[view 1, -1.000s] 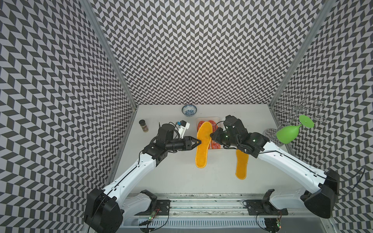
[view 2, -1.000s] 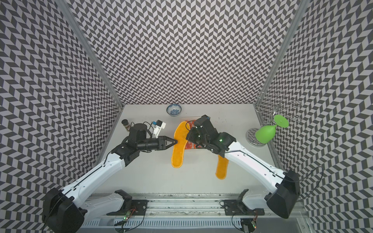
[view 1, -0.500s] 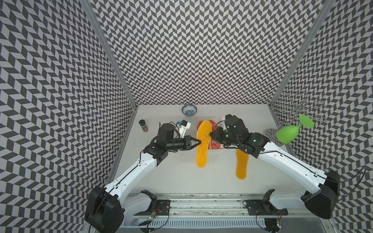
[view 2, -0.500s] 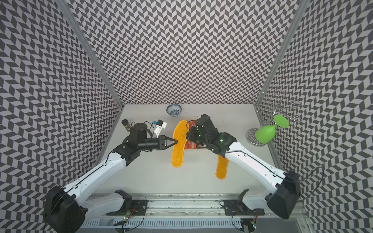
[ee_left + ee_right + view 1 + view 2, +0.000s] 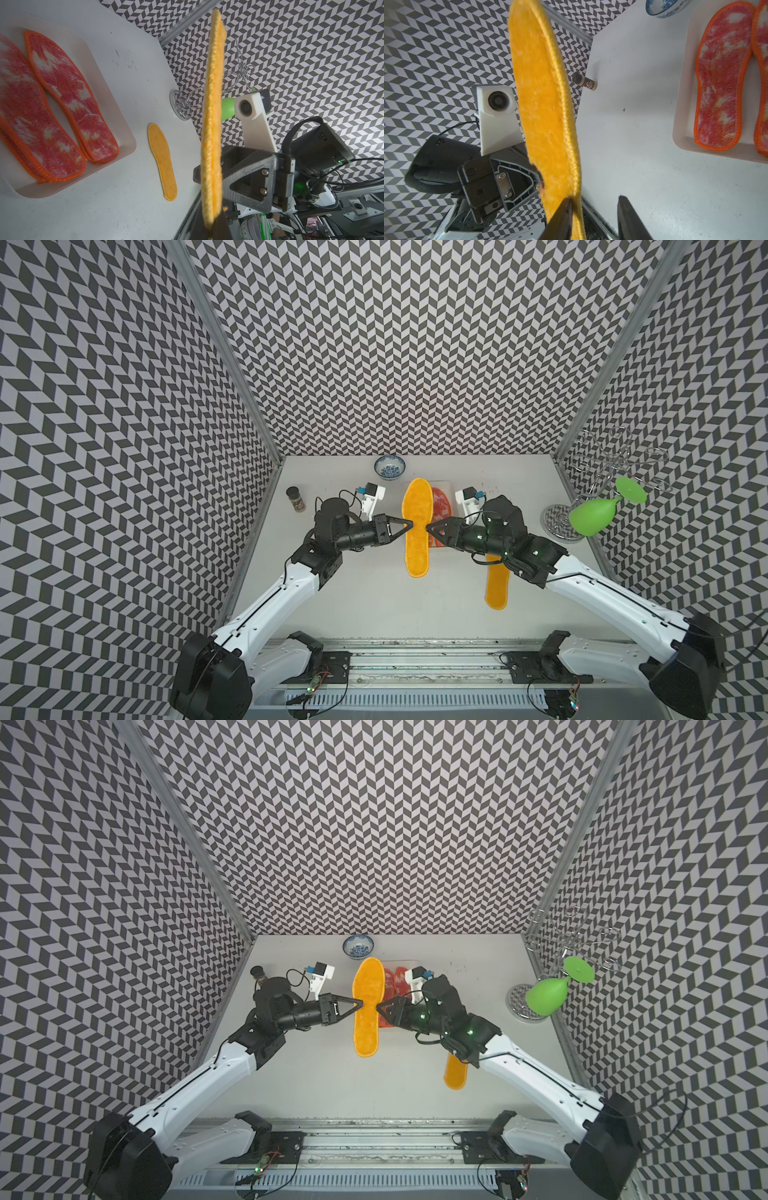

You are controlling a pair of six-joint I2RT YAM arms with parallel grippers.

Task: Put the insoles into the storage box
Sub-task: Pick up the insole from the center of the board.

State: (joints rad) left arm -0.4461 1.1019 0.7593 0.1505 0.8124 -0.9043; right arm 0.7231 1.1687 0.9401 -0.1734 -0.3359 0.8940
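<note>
My right gripper should close its open fingers, where the yellow insole's free edge (image 5: pixel 428 521) sits loose, and clamp that edge (image 5: pixel 577 187) before my left gripper opens.
A yellow-orange insole (image 5: pixel 417 531) (image 5: pixel 367 1011) hangs in the air, and my left gripper (image 5: pixel 409 524) (image 5: pixel 212 226) is shut on its side edge. My right gripper (image 5: pixel 430 527) (image 5: pixel 594 199) is on the opposite edge with its jaws apart. One finger (image 5: pixel 562 216) touches the insole (image 5: pixel 542 104); the other stands clear. Behind, the white storage box (image 5: pixel 124 133) (image 5: pixel 681 116) holds two red-and-white insoles (image 5: pixel 68 99) (image 5: pixel 720 83). A second yellow insole (image 5: pixel 496 585) (image 5: pixel 163 160) lies flat on the table, partly under my right arm.
A blue-and-white bowl (image 5: pixel 389 467) stands at the back. A small spice jar (image 5: pixel 296 498) is near the left wall. A green glass (image 5: pixel 594 516) hangs from a wire rack (image 5: pixel 557 524) at the right wall.
My left gripper has shut on the raised yellow insole. My right gripper has opened and let go of its edge. My right arm has shifted a little, and its gripper has turned.
</note>
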